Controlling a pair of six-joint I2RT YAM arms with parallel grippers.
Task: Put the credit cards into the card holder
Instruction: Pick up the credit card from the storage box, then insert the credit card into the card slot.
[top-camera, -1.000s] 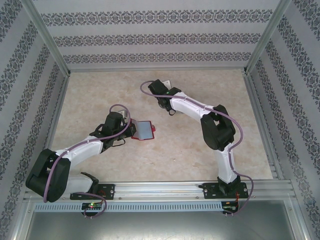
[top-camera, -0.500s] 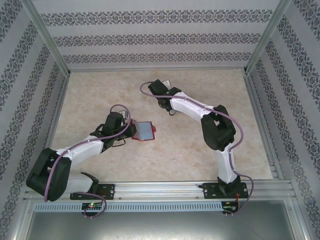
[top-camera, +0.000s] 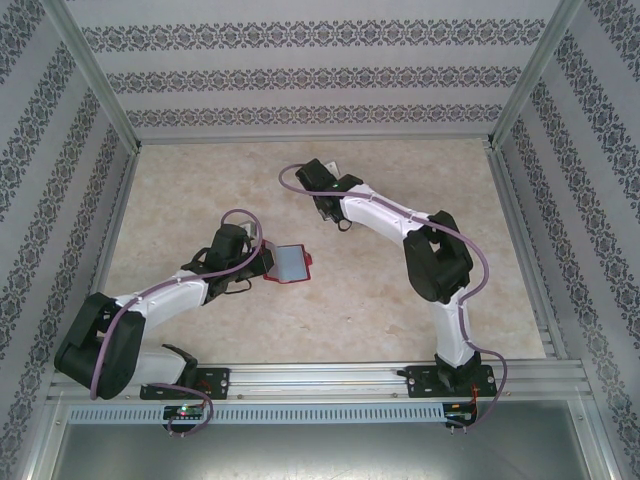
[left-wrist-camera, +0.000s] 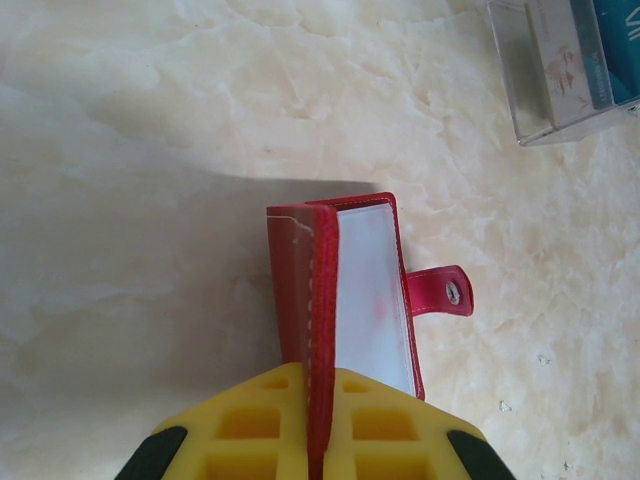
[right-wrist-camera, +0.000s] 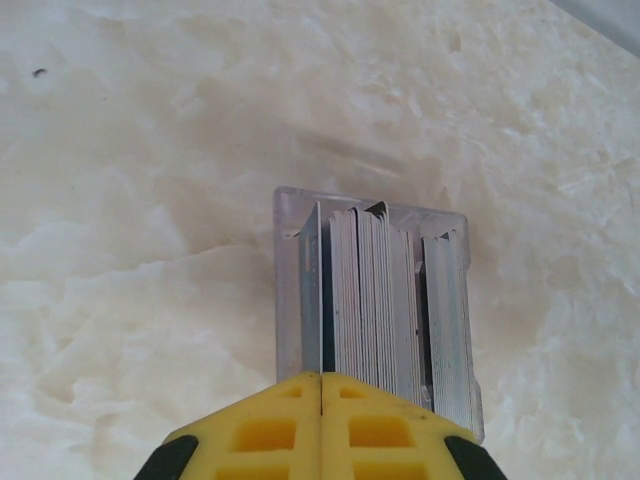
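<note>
My left gripper should release the red cover (left-wrist-camera: 293, 270), which stands upright in it, and push its edge (left-wrist-camera: 325, 265) flat before my right gripper slides the card into the pocket.
The red card holder (left-wrist-camera: 345, 290) lies open with one cover raised, its snap tab (left-wrist-camera: 440, 291) pointing right and a greyish clear pocket facing up. My left gripper (left-wrist-camera: 320, 385) is shut on its red cover, left of table centre (top-camera: 288, 262). Several light-grey credit cards (right-wrist-camera: 385, 300) stand on edge, packed in a clear plastic box (right-wrist-camera: 290, 290). My right gripper (right-wrist-camera: 320, 380) is shut on the leftmost card (right-wrist-camera: 320, 290), which stands a little apart from the stack. From above, that gripper (top-camera: 328, 178) is at the far middle of the table.
The same clear box (left-wrist-camera: 560, 70) shows at the upper right of the left wrist view, well away from the card holder. Patterned walls and metal frame posts (top-camera: 100, 90) enclose the marble tabletop (top-camera: 200, 200). The right arm's elbow (top-camera: 435, 260) stands right of the card holder.
My right gripper has closed its jaws onto the leftmost card in the box. The left arm and the card holder have shifted slightly, the holder toward the front right.
</note>
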